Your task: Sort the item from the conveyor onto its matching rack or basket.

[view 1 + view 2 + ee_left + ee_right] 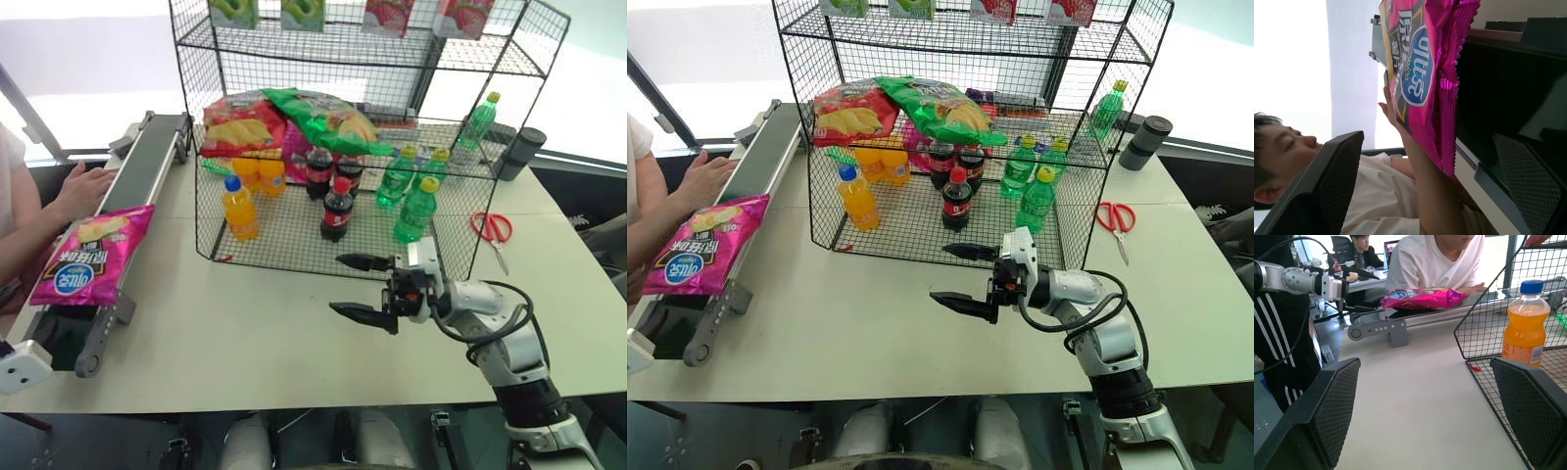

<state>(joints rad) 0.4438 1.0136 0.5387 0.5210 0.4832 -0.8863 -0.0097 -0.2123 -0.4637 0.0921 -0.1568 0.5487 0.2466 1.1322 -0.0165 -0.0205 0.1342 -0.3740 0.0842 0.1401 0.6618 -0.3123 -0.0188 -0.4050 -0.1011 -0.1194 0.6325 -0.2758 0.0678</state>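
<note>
My gripper will lift the bag, and it will stay stretched out instead of sagging, since the chip bag's body [96, 253] is puffed out behind its crimped edge [71, 301].
The item, a magenta-pink chip bag [93, 255] with a round blue logo, lies on the near part of the conveyor [149, 166], a dark belt along the table's left edge. In the left wrist view my left gripper [1427, 137] stands open at the conveyor's near end. The bag [1420, 73] lies just ahead of its fingers, untouched. My right gripper [367, 286] hovers open over the table in front of the black wire rack [284, 245], pointing left with nothing between its fingers.
A person sits left of the conveyor with a hand [83, 186] by the belt, just behind the bag. The rack holds orange [240, 208], cola [336, 211] and green [416, 211] bottles, plus red and green chip bags. Red scissors [493, 227] and a black cup [522, 152] lie at the right.
</note>
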